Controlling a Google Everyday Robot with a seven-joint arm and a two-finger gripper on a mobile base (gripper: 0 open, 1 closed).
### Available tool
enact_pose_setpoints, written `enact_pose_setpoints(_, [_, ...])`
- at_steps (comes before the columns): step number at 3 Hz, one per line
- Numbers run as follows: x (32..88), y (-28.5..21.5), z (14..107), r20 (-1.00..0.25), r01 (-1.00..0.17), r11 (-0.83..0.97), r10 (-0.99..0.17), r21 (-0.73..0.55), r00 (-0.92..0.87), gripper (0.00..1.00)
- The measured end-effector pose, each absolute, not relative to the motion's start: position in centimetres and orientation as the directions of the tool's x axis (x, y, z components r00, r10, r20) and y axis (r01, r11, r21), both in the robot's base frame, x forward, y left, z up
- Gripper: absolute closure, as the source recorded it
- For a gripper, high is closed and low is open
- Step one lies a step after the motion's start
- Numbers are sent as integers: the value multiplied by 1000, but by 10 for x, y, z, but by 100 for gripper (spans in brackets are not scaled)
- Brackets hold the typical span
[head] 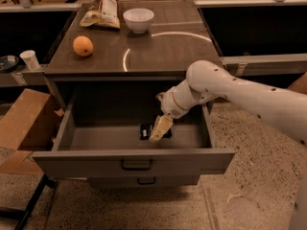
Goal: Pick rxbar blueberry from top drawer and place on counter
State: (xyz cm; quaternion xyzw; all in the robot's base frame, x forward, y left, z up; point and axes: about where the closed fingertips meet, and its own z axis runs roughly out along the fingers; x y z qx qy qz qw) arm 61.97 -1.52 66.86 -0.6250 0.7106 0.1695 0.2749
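My gripper should go on down to the bar's end [168, 133] near my arm and close, because the rxbar blueberry [146, 131] lies below my fingers, clear of the drawer's sides.
The top drawer [134, 161] is pulled wide open below the counter [158, 51]. The rxbar blueberry [146, 130], a small dark wrapper, lies flat on the drawer floor near the middle. My gripper [158, 130] reaches down into the drawer from the right on the white arm. Its tan fingers [160, 127] hang right over the bar's right half and hide it. I cannot tell whether it touches the bar.
On the counter sit an orange [83, 46], a white bowl [138, 19] and a tan snack bag [102, 7]. A lower drawer handle [146, 180] shows under the open drawer. A cardboard box [21, 123] stands to the left, a white cup [30, 59] beyond it.
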Motion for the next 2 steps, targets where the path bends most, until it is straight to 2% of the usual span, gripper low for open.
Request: enact_pose_setpoints(2, [614, -31, 623, -635, -983, 164, -769, -84, -75, 0])
